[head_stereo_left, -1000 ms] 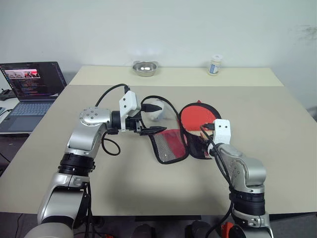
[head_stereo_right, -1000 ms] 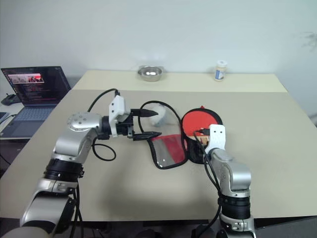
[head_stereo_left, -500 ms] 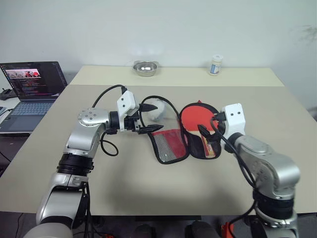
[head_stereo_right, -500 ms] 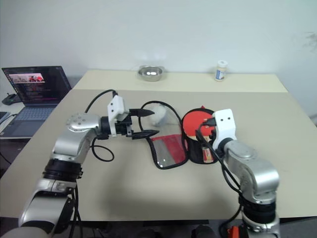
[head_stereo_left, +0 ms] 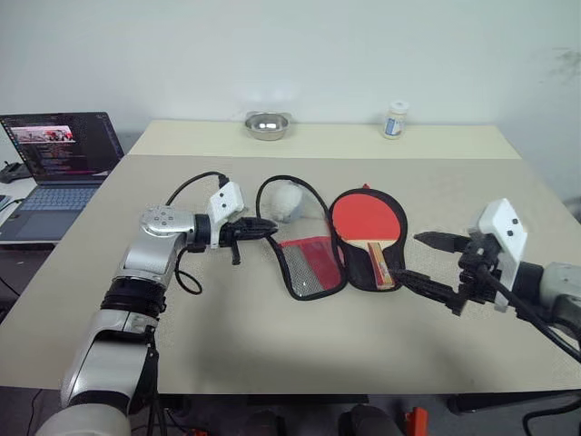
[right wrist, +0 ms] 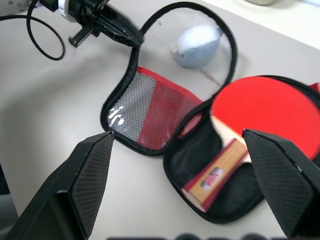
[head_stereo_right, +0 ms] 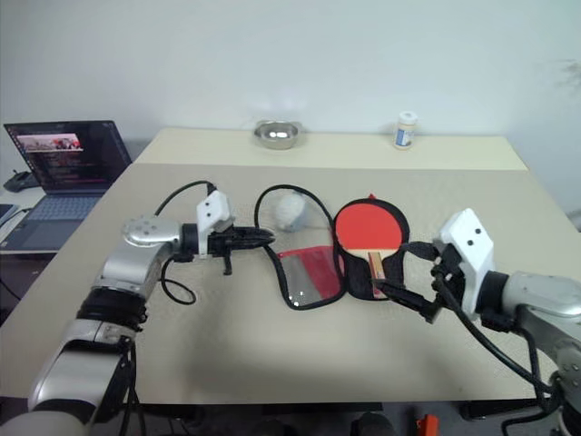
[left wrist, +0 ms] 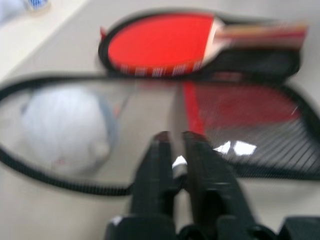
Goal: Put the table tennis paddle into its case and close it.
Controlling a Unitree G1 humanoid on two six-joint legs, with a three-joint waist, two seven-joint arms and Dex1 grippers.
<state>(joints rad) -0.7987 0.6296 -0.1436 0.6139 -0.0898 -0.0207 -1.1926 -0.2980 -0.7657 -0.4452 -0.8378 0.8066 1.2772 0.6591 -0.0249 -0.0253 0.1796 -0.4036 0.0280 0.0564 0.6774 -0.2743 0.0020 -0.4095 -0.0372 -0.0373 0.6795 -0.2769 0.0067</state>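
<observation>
My gripper will fold the black loop (head_stereo_left: 285,177) over the paddle along with the flap when it closes the case, because the loop carries on from the red mesh flap's rim (head_stereo_left: 281,259).
The table tennis paddle (head_stereo_left: 366,218) lies red face up in the right half of the open case (head_stereo_left: 356,277), its striped handle (head_stereo_left: 377,263) pointing toward me. The case's clear cover (head_stereo_left: 309,263) lies spread to the left. The black rim of the case's clear cover (head_stereo_left: 313,193) rings the white fluffy charm (head_stereo_left: 286,202). My left gripper (head_stereo_left: 265,227) is shut, low over the table, its tips at the rim's left edge. A small pale glint shows between its fingers (left wrist: 200,165); I cannot tell what it is. My right gripper (head_stereo_left: 407,256) hangs open and empty, just right of the handle.
A metal bowl (head_stereo_left: 266,124) and a small white bottle (head_stereo_left: 394,119) stand on the far table. An open laptop (head_stereo_left: 59,159) sits on a side surface at the left. The near table edge (head_stereo_left: 300,392) runs below both arms.
My right gripper has drawn back from the paddle's handle, up and to the right, staying open. The left gripper has sunk toward the table and gone from open to shut.
</observation>
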